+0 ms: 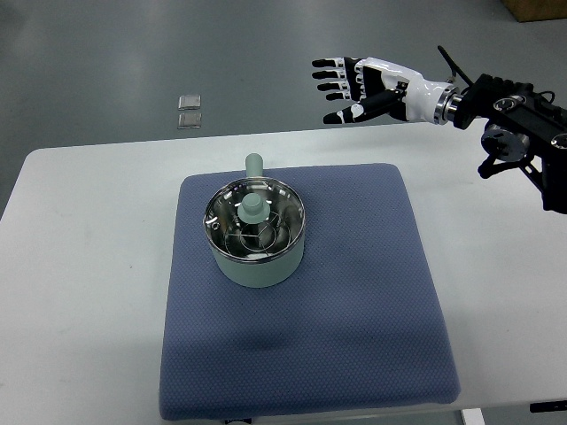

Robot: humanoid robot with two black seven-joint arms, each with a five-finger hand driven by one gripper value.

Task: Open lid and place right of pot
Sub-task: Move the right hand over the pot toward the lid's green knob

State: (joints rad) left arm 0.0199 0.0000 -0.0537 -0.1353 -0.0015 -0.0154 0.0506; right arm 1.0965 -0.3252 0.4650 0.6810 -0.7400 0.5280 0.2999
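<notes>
I expect a pot [258,271] with a wire rack in it when I lift the glass lid by its knob, because shiny metal [273,235] and the rack's thin wires can be seen through the glass lid.
A pale green pot [258,261] stands on a blue mat [354,292], left of the mat's middle, its handle [253,166] pointing to the far side. A glass lid [255,220] with a pale green knob [252,208] sits on the pot. My right hand [353,87] hovers beyond the table's far edge, up and right of the pot, well apart from it. Its fingers are spread and hold nothing. The left arm does not show.
The mat lies on a white table [80,266]. There is bare mat to the right of the pot. Two small shiny squares [190,111] lie on the grey floor beyond the table. A brown box corner [536,9] shows at the top right.
</notes>
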